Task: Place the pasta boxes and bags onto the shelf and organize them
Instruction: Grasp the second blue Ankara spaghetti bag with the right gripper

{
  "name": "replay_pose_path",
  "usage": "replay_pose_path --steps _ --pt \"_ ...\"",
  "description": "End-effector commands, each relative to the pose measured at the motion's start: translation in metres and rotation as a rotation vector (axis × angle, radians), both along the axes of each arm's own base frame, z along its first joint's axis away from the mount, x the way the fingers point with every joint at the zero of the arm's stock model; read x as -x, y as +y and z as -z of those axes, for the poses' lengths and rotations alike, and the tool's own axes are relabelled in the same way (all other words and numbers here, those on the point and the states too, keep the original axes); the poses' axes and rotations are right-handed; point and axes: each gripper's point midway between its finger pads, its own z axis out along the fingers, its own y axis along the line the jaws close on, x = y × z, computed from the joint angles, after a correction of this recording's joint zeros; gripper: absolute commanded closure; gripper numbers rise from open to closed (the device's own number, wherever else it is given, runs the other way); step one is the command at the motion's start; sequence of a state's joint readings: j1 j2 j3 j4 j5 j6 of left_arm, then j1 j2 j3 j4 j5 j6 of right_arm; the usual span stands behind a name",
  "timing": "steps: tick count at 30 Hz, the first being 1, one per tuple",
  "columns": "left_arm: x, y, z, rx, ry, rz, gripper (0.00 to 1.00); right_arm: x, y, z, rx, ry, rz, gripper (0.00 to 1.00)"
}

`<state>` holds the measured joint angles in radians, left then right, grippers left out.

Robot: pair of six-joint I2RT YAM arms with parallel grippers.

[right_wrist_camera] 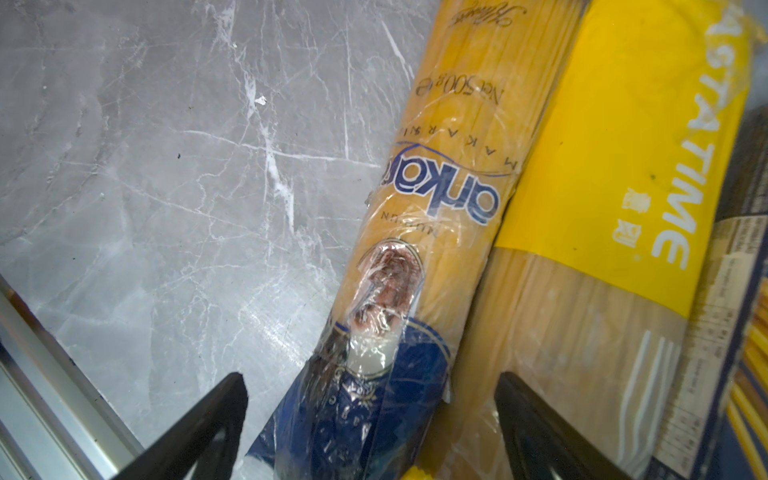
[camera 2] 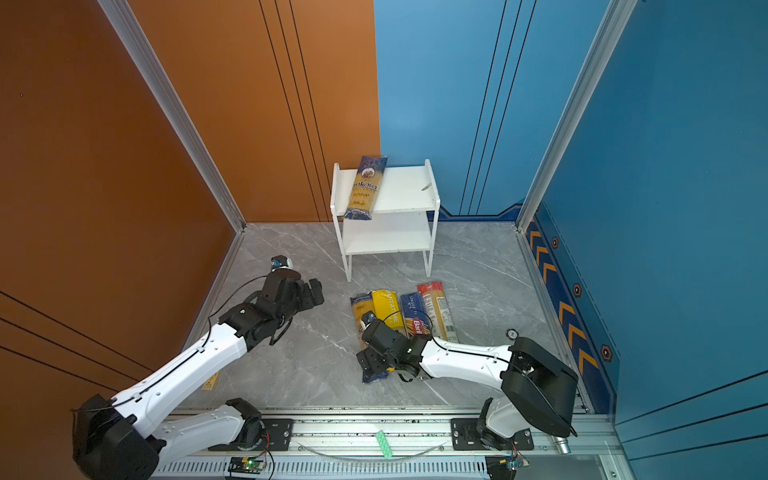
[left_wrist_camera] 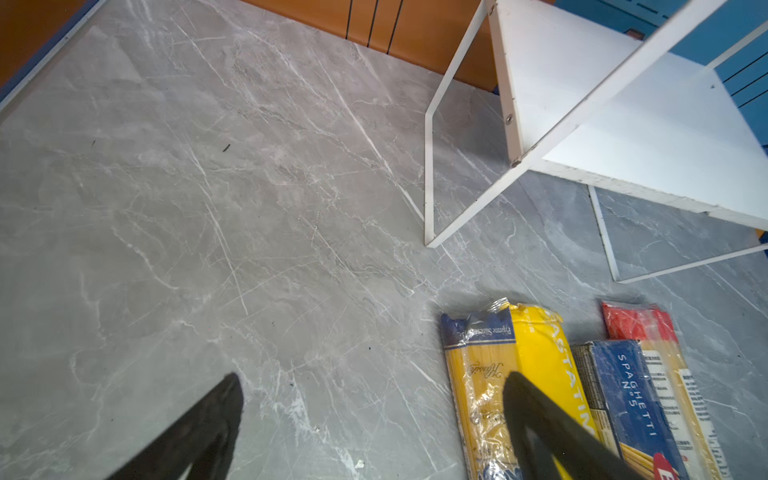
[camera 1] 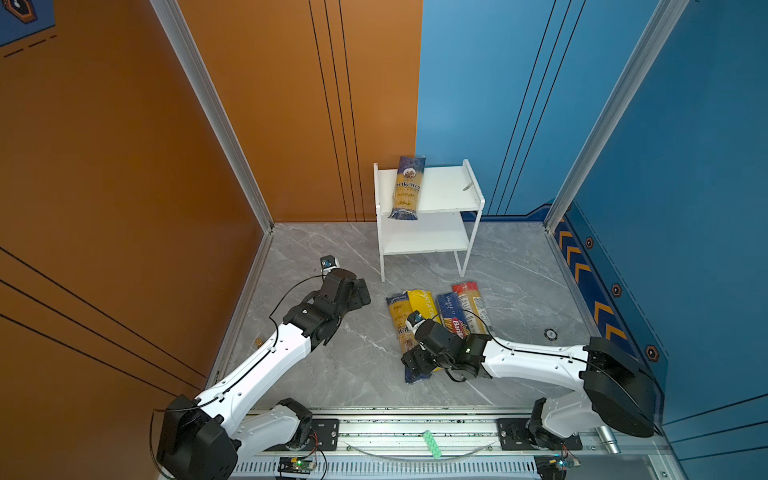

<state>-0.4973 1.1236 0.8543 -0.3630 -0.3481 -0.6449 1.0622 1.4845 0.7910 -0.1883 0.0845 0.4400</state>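
My right gripper should go down next toward the pack's brown oval print (right_wrist_camera: 388,284) until its fingers close on both sides of the pack, because its open fingers span the floor ankara pack's narrow width (right_wrist_camera: 372,384).
The white two-tier shelf (camera 1: 440,199) (camera 2: 399,195) (left_wrist_camera: 623,124) stands at the back. One navy-and-yellow ankara pack (camera 1: 409,187) (camera 2: 365,187) lies on the left of its top board and overhangs the front edge. Side by side on the floor lie a second ankara pack (camera 1: 397,311) (right_wrist_camera: 436,199), a bright yellow pack (camera 1: 424,305) (right_wrist_camera: 623,145), a dark blue Barilla pack (camera 1: 451,311) (left_wrist_camera: 627,386) and a clear pack with red ends (camera 1: 471,303) (left_wrist_camera: 640,328). My right gripper (camera 1: 415,363) (right_wrist_camera: 370,399) is open and straddles the floor ankara pack's navy end. My left gripper (camera 1: 361,293) (left_wrist_camera: 374,399) hovers open and empty, left of the packs.
An aluminium rail (camera 1: 415,428) with a green strip (camera 1: 430,444) runs along the front. A small black disc (camera 1: 550,333) lies on the floor at the right. A small grey scrap (camera 1: 468,185) sits on the top board. Orange and blue walls enclose the floor.
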Motion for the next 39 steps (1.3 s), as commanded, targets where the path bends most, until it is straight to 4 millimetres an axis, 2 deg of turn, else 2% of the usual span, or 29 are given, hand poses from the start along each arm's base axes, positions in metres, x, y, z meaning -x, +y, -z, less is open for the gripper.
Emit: replay_pose_path --steps 1,7,17,25,31,35,39 --pt "0.005 0.003 0.010 0.021 0.028 -0.005 0.02 -0.006 0.008 0.001 -0.002 -0.006 0.034 0.09" --pt "0.007 0.004 0.017 0.026 0.048 -0.005 0.02 -0.007 0.017 0.015 0.023 0.021 0.026 0.10" --pt "0.008 0.008 0.024 0.025 0.066 -0.021 0.02 -0.014 0.011 0.038 0.108 0.043 0.059 0.11" --pt "0.005 0.007 0.023 0.025 0.066 -0.025 0.02 -0.017 0.011 0.047 0.141 0.047 0.043 0.20" --pt "0.004 0.007 0.023 0.025 0.069 -0.026 0.02 -0.021 0.007 0.051 0.184 0.042 0.058 0.23" --pt "0.004 0.008 0.024 0.023 0.072 -0.029 0.02 -0.022 0.004 0.054 0.208 0.048 0.069 0.33" --pt "0.003 0.007 0.024 0.025 0.073 -0.026 0.02 -0.022 0.006 0.055 0.215 0.063 0.067 0.49"
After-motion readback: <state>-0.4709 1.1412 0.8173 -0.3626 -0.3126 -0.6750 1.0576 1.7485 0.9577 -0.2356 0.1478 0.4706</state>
